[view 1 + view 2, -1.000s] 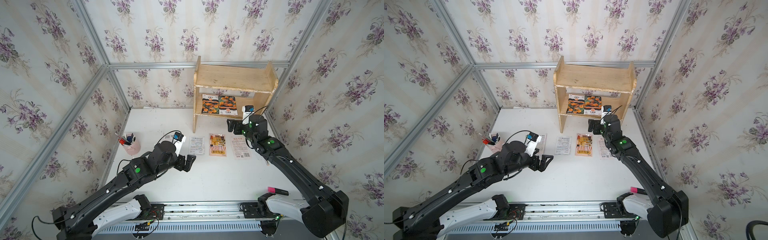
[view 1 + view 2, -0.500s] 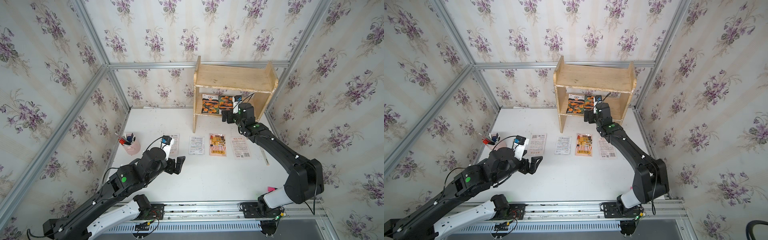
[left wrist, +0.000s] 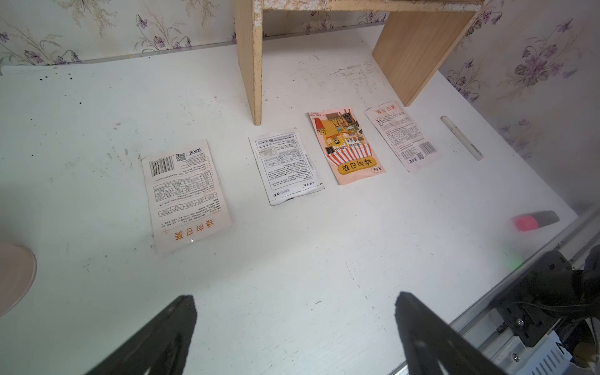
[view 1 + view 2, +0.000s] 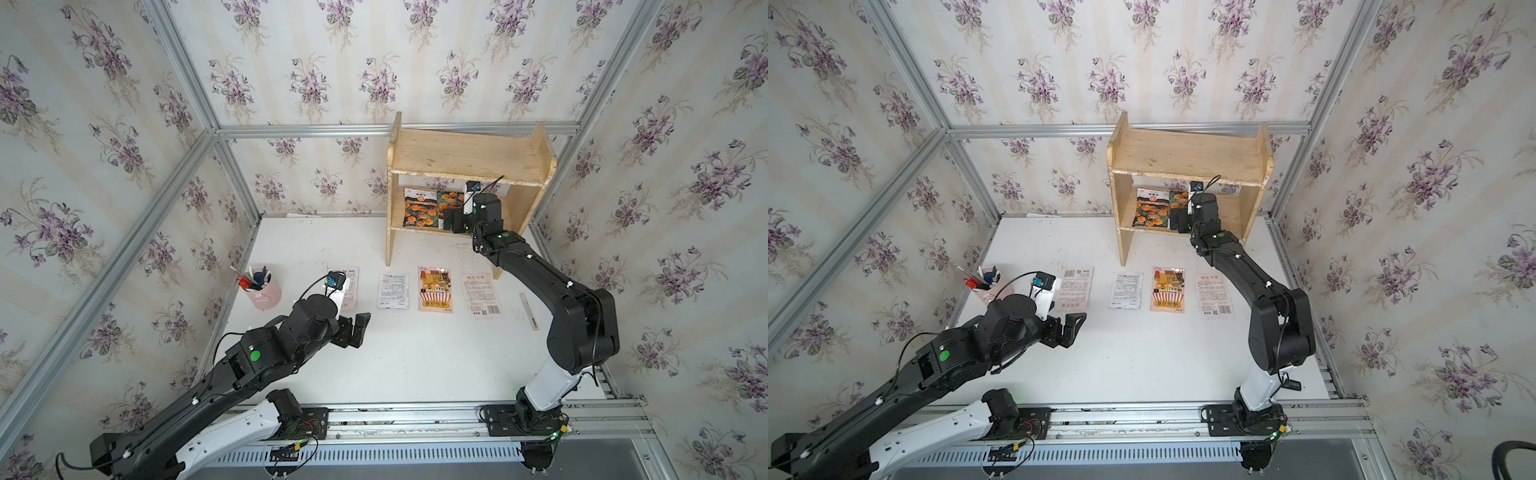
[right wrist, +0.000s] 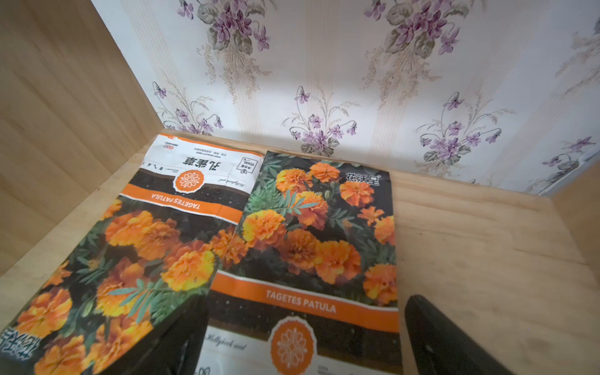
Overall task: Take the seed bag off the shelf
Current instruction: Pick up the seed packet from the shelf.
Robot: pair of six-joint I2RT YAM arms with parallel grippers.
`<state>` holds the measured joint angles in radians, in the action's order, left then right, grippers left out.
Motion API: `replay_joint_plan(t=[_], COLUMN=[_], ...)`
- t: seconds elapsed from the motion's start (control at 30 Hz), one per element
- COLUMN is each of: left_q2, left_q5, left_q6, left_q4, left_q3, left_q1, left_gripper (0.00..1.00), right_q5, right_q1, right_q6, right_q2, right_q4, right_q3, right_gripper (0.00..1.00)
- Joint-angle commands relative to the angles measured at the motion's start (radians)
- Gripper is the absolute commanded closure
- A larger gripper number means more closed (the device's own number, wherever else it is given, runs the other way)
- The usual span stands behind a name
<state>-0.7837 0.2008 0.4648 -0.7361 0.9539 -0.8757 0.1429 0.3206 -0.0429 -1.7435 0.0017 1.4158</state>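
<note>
The seed bag [image 5: 315,250] is lying flat on the shelf under my right gripper, so next I pull its near end past the front edge [image 4: 436,232] and pinch that end.
The shelf [image 4: 465,158] of pale wood stands at the back of the table against the wall. Two seed bags printed with orange marigolds lie side by side on its lower tier, the left bag [image 4: 419,208] and the right bag [image 4: 451,199]. My right gripper [image 4: 451,220] reaches into that tier and stands open. In the right wrist view its fingers [image 5: 431,328] straddle the near end of the right bag [image 5: 318,233], with the left bag [image 5: 146,233] beside it. My left gripper [image 4: 353,328] hangs open over bare table [image 3: 296,300], far from the shelf.
Several flat seed packets lie in a row on the table in front of the shelf, among them an orange one [image 4: 435,289]. A pink cup of pens [image 4: 262,286] stands at the left wall. A white pen [image 4: 528,311] and a pink marker [image 3: 532,220] lie at the right.
My right arm has stretched forward from above the packet row into the shelf's lower tier. My left arm has drawn back toward the near left. Both grippers stayed open.
</note>
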Motion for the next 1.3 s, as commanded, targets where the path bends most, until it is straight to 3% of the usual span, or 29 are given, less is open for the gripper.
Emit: replay_joint_plan(t=[0.0, 0.23, 0.63, 1.27], left_q2=[0.000, 0.005, -0.004, 0.021], left_q5=[0.004, 0.005, -0.004, -0.015], left_q6=[0.010, 0.021, 0.013, 0.012], left_q4=[0.010, 0.011, 0.042, 0.067], left_q3=[-0.003, -0.019, -0.036, -0.050], left_q1=[0.001, 0.001, 0.001, 0.001], left_gripper=[0.00, 0.00, 0.00, 0.00], right_q5=[-0.011, 0.024, 0.035, -0.063], right_q1=[0.000, 0.000, -0.018, 0.010], right_q6=[0.006, 0.026, 0.026, -0.160], right_q2=[-0.030, -0.065, 0.060, 0.251], right_q4=[0.033, 0.006, 0.001, -0.020], right_q3=[0.024, 0.040, -0.107, -0.264], right_gripper=[0.01, 0.01, 0.00, 0.01])
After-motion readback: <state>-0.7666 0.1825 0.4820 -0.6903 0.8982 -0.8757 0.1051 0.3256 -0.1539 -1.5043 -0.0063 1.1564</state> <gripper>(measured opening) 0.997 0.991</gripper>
